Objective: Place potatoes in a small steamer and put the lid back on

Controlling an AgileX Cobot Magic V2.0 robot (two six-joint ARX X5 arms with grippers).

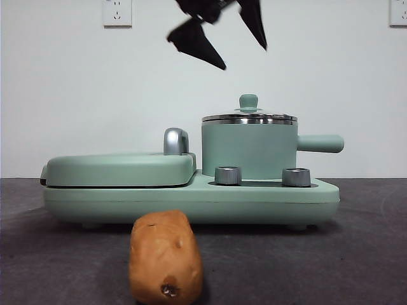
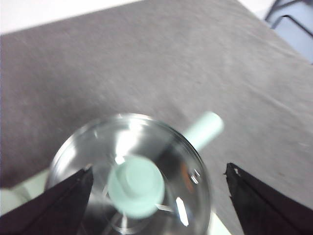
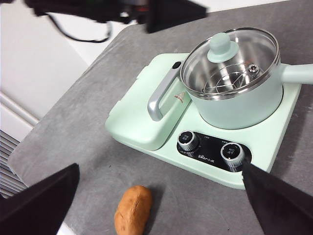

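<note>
I expect the glass lid (image 1: 249, 112) to come off with only the upper ring of the steamer's steel rim when I lift the lid's knob, because a dark seam (image 1: 249, 119) splits the rim.
The orange-brown potato (image 1: 165, 257) lies on the grey table in front of the appliance, its dark spot toward the front camera; it also shows in the right wrist view (image 3: 133, 210). The mint-green small steamer (image 1: 249, 151) (image 3: 239, 105) stands on the appliance's right side with the glass lid (image 1: 249, 117) (image 2: 132, 171) (image 3: 230, 56) on it. My left gripper (image 1: 243, 57) (image 2: 159, 170) hangs open and empty just above the lid's knob (image 2: 136, 186). My right gripper (image 3: 160, 166) is open and empty, high above the table in front of the appliance.
The mint-green appliance base (image 1: 191, 200) carries a flat griddle cover (image 1: 121, 168) with a chrome handle (image 1: 176, 141) on its left and two dials (image 1: 227, 175) at the front. The steamer's handle (image 1: 321, 143) sticks out to the right. The table's edge (image 3: 29, 152) shows in the right wrist view.
</note>
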